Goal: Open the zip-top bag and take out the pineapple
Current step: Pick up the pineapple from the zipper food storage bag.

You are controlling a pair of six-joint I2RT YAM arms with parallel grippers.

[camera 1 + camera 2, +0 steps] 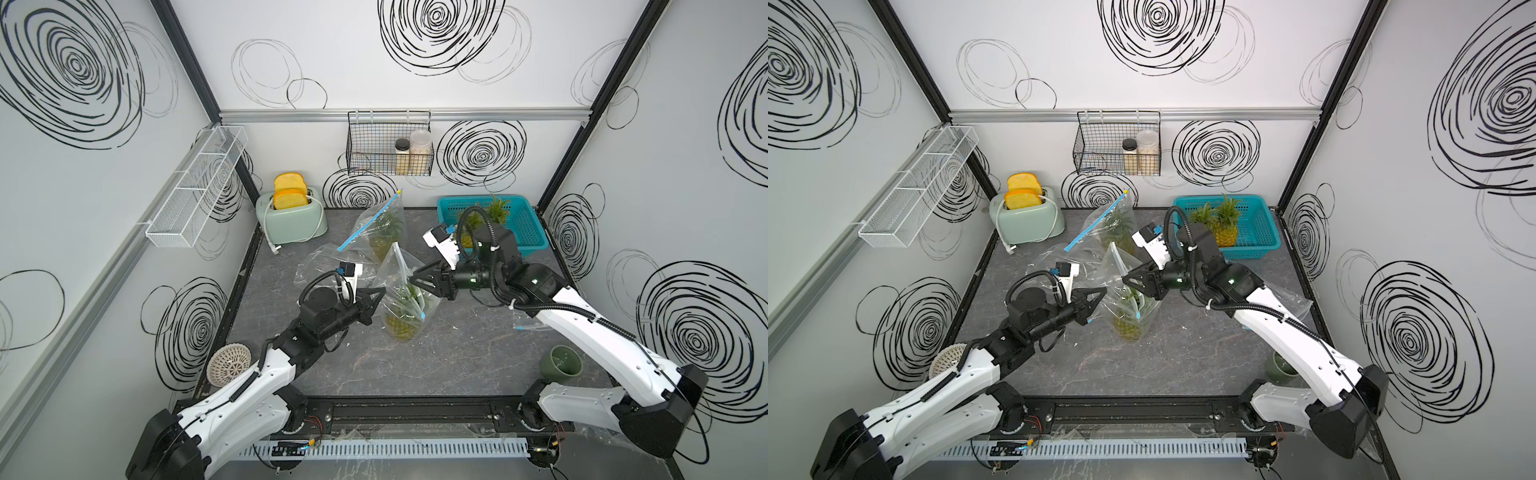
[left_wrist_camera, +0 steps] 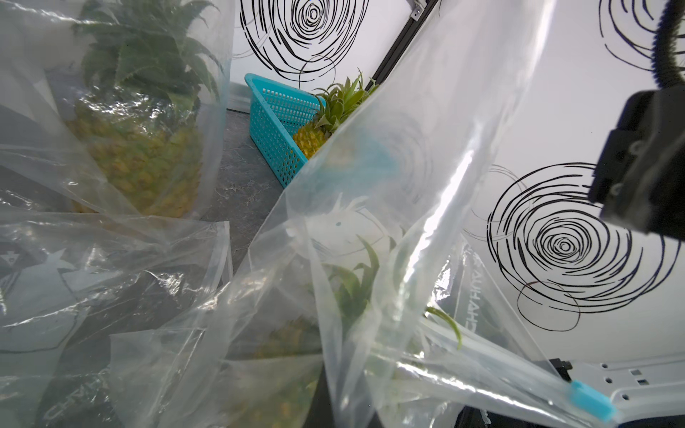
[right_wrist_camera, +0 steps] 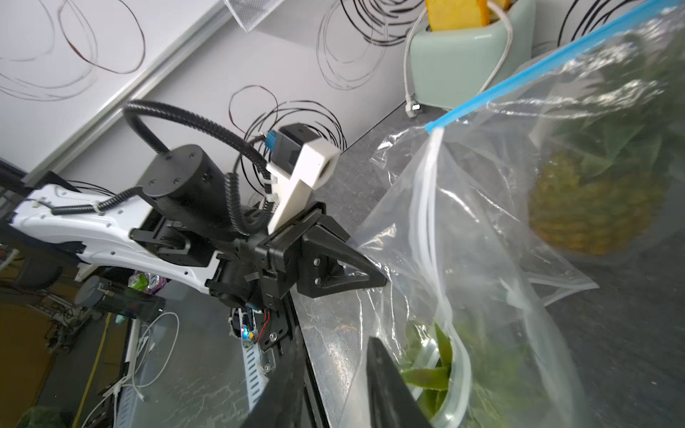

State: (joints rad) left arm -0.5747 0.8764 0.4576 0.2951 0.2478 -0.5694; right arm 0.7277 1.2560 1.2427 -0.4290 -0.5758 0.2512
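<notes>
I should open my right gripper, take the bag's rim lower beside the leaves and widen the bag's opening, which hangs narrow and folded over the pineapple leaves.
The clear zip-top bag stands mid-table with the pineapple upright inside it. Its mouth is parted, and its blue slider sits at one end of the zip. My left gripper is shut on the bag's left edge near the top. My right gripper is at the bag's opposite side, open, with a strip of bag film between its fingers. Pineapple leaves show just beyond one black finger. Film hides my left fingers in the left wrist view.
Behind stands a second bagged pineapple with a blue zip strip. An empty bag lies left of it. A teal basket holding pineapples is back right, a toaster back left. A green cup and a woven bowl sit near the front.
</notes>
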